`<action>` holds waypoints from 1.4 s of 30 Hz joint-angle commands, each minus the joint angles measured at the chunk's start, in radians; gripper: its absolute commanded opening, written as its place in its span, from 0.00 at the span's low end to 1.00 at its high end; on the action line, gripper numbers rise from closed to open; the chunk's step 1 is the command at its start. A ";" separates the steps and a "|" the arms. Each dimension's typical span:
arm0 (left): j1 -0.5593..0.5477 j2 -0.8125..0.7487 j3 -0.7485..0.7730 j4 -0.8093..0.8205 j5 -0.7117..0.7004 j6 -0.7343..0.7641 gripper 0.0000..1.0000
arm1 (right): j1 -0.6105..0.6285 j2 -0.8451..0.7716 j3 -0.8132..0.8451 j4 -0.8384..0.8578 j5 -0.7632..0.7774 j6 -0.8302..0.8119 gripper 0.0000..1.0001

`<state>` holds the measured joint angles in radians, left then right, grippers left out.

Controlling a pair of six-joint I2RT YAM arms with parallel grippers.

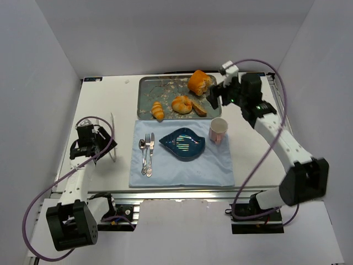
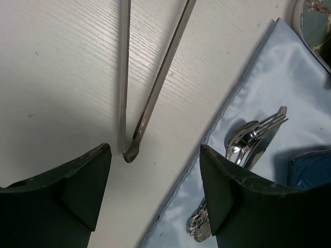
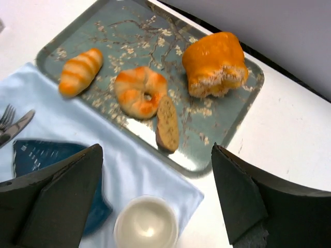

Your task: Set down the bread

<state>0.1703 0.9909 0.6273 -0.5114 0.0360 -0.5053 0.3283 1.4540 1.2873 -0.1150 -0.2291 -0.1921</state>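
The tongs [image 1: 112, 122] are next to my left gripper and far from my right gripper. My left gripper should pick up the tongs and use them to lift the bun [image 1: 182, 104].
The bread, a round knotted golden bun [image 1: 181, 104], lies in the middle of the floral tray [image 1: 149, 88]; it also shows in the right wrist view [image 3: 140, 91]. My right gripper [image 1: 215, 96] hangs open and empty above the tray's right end, beside the bun; in its own view the gripper [image 3: 158, 194] is over the tray's near edge and the pink cup [image 3: 146, 222]. My left gripper [image 1: 91, 141] is open and empty at the left, over bare table beside metal tongs [image 2: 155, 88]. In its own view the left gripper [image 2: 155, 178] spans the cloth's edge.
On the tray also lie a small ridged roll [image 1: 158, 111], a brown slice [image 1: 199, 108] and a torn orange loaf [image 1: 198, 81]. A light blue cloth [image 1: 176, 165] holds a blue leaf-shaped plate [image 1: 182, 143], cutlery [image 1: 146, 154] and the pink cup [image 1: 218, 130].
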 commanded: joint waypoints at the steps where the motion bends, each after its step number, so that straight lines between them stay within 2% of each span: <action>1: 0.006 0.017 0.026 0.060 -0.022 0.019 0.78 | -0.050 -0.148 -0.219 0.067 -0.137 -0.011 0.89; 2: 0.006 0.026 0.026 0.073 -0.022 0.024 0.76 | -0.076 -0.194 -0.259 0.057 -0.356 -0.073 0.83; 3: 0.006 0.046 0.025 0.080 -0.021 0.027 0.71 | -0.122 -0.278 -0.296 0.043 -0.446 -0.196 0.72; 4: 0.006 0.057 0.025 0.096 -0.021 0.031 0.56 | -0.127 -0.314 -0.334 0.058 -0.498 -0.217 0.38; 5: 0.006 0.069 0.028 0.100 -0.019 0.033 0.40 | -0.129 -0.364 -0.383 0.045 -0.544 -0.234 0.13; 6: 0.006 0.096 0.032 0.105 -0.021 0.034 0.22 | -0.129 -0.383 -0.399 0.035 -0.553 -0.242 0.00; 7: 0.006 0.110 0.035 0.109 -0.021 0.043 0.05 | -0.129 -0.397 -0.411 0.019 -0.571 -0.242 0.00; 9: 0.006 0.156 0.057 0.105 -0.034 0.063 0.04 | -0.130 -0.417 -0.427 -0.046 -0.591 -0.257 0.00; 10: 0.006 0.172 0.066 0.094 -0.071 0.080 0.22 | -0.132 -0.419 -0.427 -0.067 -0.599 -0.257 0.46; 12: 0.006 0.212 0.103 0.059 -0.106 0.091 0.53 | -0.130 -0.408 -0.418 -0.129 -0.605 -0.253 0.67; 14: 0.003 0.264 0.120 0.034 -0.108 0.123 0.76 | -0.130 -0.393 -0.416 -0.147 -0.608 -0.238 0.75; 15: 0.001 0.285 0.130 0.036 -0.113 0.135 0.79 | -0.130 -0.388 -0.424 -0.147 -0.615 -0.222 0.79; 19: 0.003 0.357 0.172 0.039 -0.125 0.177 0.82 | -0.130 -0.394 -0.448 -0.112 -0.622 -0.184 0.81; 27: -0.037 0.552 0.256 0.107 -0.045 0.283 0.80 | -0.130 -0.374 -0.453 -0.094 -0.631 -0.184 0.81; 29: -0.045 0.609 0.278 0.087 -0.070 0.306 0.79 | -0.130 -0.368 -0.451 -0.086 -0.631 -0.178 0.81; 37: -0.046 0.650 0.258 0.057 -0.150 0.332 0.70 | -0.132 -0.368 -0.447 -0.081 -0.610 -0.179 0.81; 41: -0.046 0.663 0.235 0.065 -0.136 0.333 0.49 | -0.132 -0.366 -0.441 -0.081 -0.604 -0.178 0.81; 42: -0.048 0.661 0.230 0.071 -0.128 0.333 0.32 | -0.132 -0.365 -0.436 -0.081 -0.602 -0.178 0.81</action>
<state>0.1242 1.6264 0.8902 -0.4191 -0.0956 -0.1894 0.1982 1.0889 0.8364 -0.2298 -0.8337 -0.3744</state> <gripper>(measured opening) 0.444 0.809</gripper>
